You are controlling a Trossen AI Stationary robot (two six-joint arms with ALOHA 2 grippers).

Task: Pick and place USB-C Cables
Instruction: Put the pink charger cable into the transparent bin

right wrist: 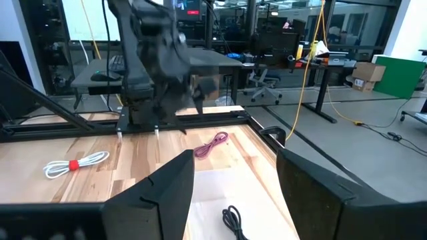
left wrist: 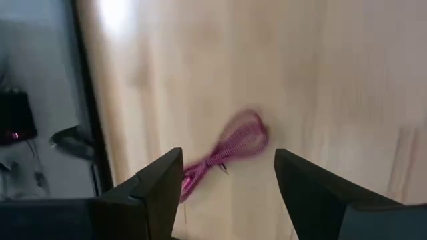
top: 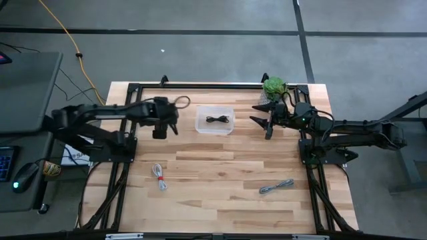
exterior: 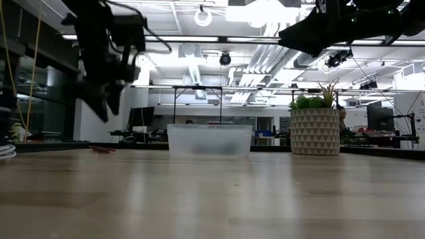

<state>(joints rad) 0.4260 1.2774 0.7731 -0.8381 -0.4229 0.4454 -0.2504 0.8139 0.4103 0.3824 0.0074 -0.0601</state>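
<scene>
My gripper is going to lift the pink cable into the bin. The cable will stay bundled then, because a small dark tie squeezes the loops together.
My left gripper is open and hangs above the table's far left part. In the left wrist view its fingers stand on either side of the pink cable, well above it. The same cable lies flat on the wood. The black cable lies inside the clear bin. The white-and-red cable and the grey cable lie on the table's near half. My right gripper is open, raised to the right of the bin.
A potted plant stands at the far edge behind my right gripper. The bin sits at the far centre. A black frame runs along the table's edges. Bare wood spreads between the two near cables.
</scene>
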